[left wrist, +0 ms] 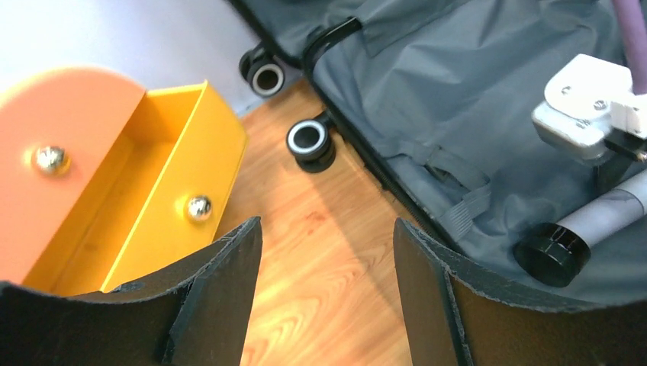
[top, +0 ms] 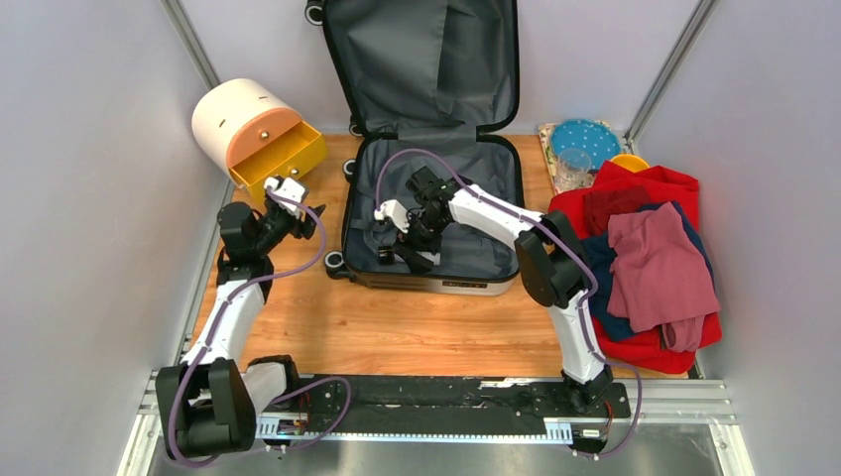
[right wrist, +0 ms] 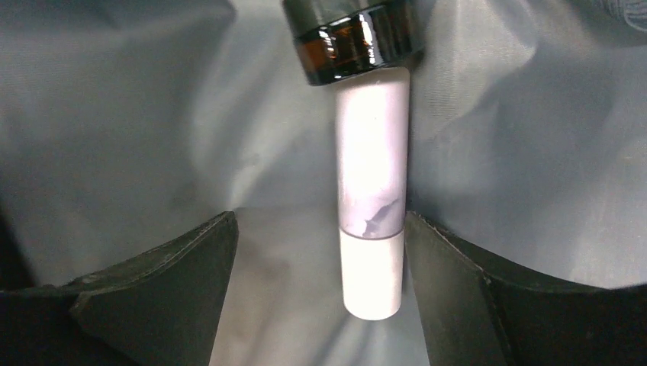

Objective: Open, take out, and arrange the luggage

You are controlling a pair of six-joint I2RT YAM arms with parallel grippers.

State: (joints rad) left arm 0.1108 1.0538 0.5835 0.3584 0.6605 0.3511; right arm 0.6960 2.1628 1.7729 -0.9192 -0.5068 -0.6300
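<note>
I should use my left gripper to take the tube above the luggage (top: 383, 164) for the yellow drawer, because the white tube (top: 431, 258) is between my right gripper's fingers, far from that drawer.
The luggage (top: 436, 284) lies open on the wooden table with its lid (top: 426, 59) leaning on the back wall; its grey lining shows in the left wrist view (left wrist: 458, 91) and the right wrist view (right wrist: 152, 114). My right gripper (top: 409, 250) is down in the lower half and open. A white tube (right wrist: 371, 229), with a separate dark glossy jar at one end (right wrist: 352, 42), lies on the lining between its jaws (right wrist: 319, 221), close to the right finger. The tube also shows in the left wrist view (left wrist: 603, 213). My left gripper (top: 300, 203) is open and empty over bare wood (left wrist: 326, 229), left of the suitcase wheels (left wrist: 309, 143).
A round cream box (top: 238, 114) with an orange drawer and a pulled-out yellow drawer (top: 288, 159) stands at the back left, beside my left gripper. A pile of red, maroon and blue clothes (top: 645, 258) lies right of the suitcase. A blue dotted plate (top: 585, 137) and clear glass (top: 572, 169) sit behind it.
</note>
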